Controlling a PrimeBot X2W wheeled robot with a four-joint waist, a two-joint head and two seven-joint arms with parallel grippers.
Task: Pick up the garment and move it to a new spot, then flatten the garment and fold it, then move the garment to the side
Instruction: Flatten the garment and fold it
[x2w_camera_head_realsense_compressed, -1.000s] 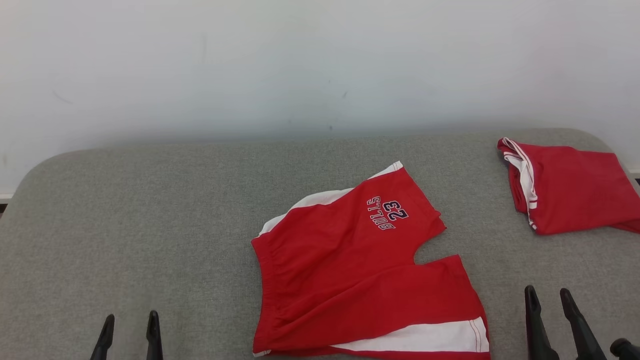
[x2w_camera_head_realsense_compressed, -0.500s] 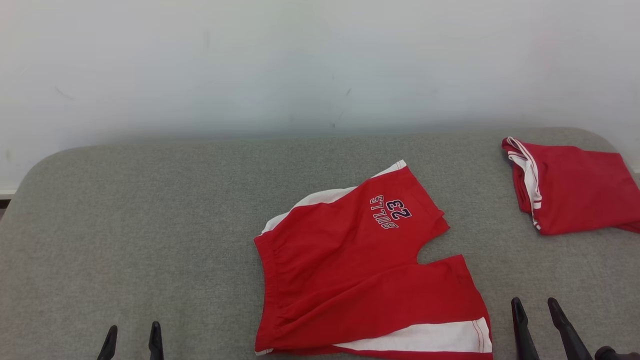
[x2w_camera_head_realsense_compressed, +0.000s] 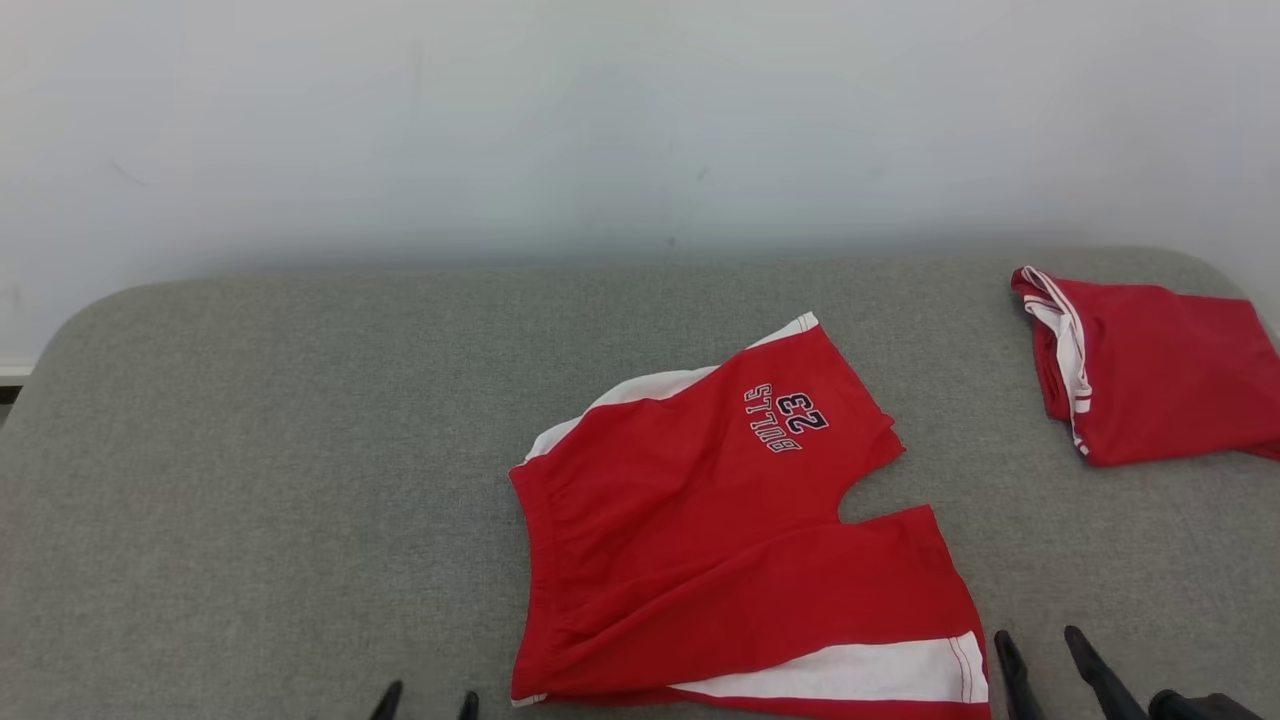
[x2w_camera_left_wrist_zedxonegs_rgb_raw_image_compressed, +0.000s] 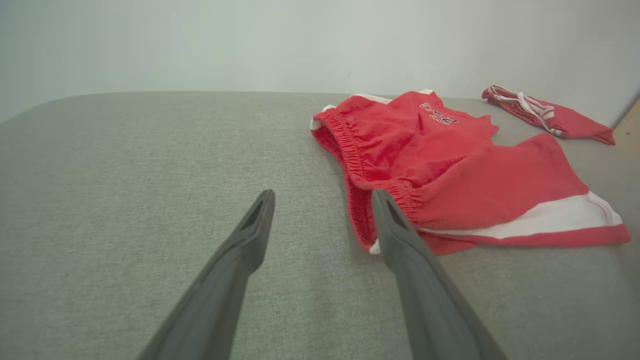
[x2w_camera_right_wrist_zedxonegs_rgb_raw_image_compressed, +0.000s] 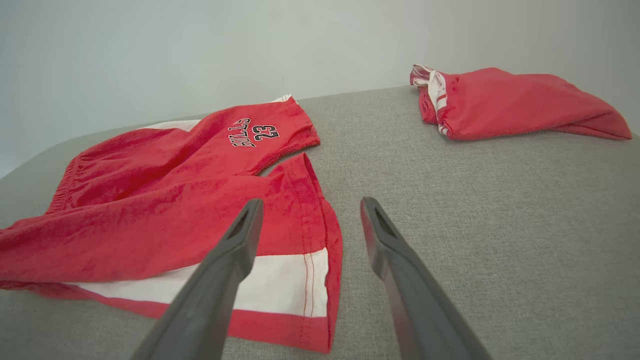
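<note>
My gripper is about to carry the striped edge across. A notch (x2w_camera_head_realsense_compressed: 854, 504) separates the legs, so the near leg (x2w_camera_head_realsense_compressed: 828, 588) will fold over the far leg and cover the print.
The garment (x2w_camera_head_realsense_compressed: 720, 540) is a pair of red shorts with white side stripes and a "BULLS 23" print, spread on the grey padded surface (x2w_camera_head_realsense_compressed: 250, 450). Its waistband faces left and its legs point right. My left gripper (x2w_camera_head_realsense_compressed: 425, 700) is open at the bottom edge, just left of the waistband's near corner (x2w_camera_left_wrist_zedxonegs_rgb_raw_image_compressed: 370, 240). In the left wrist view its fingers (x2w_camera_left_wrist_zedxonegs_rgb_raw_image_compressed: 252, 230) stand apart above the bare surface beside the garment (x2w_camera_left_wrist_zedxonegs_rgb_raw_image_compressed: 450, 165). My right gripper (x2w_camera_head_realsense_compressed: 1045, 665) is open just right of the near leg's hem (x2w_camera_right_wrist_zedxonegs_rgb_raw_image_compressed: 325, 270). Its fingers (x2w_camera_right_wrist_zedxonegs_rgb_raw_image_compressed: 245, 235) straddle that hem edge of the garment (x2w_camera_right_wrist_zedxonegs_rgb_raw_image_compressed: 165, 200).
A second red garment with white trim (x2w_camera_head_realsense_compressed: 1150, 365) lies folded at the far right of the surface, also seen as a red bundle (x2w_camera_right_wrist_zedxonegs_rgb_raw_image_compressed: 505, 102) and a flat red strip (x2w_camera_left_wrist_zedxonegs_rgb_raw_image_compressed: 545, 115). A pale wall (x2w_camera_head_realsense_compressed: 600, 130) rises behind. The surface's left half is bare grey fabric.
The left gripper has moved right toward the waistband corner and lower in view. The right gripper has shifted left toward the leg hem and lower. The camera has drifted slightly.
</note>
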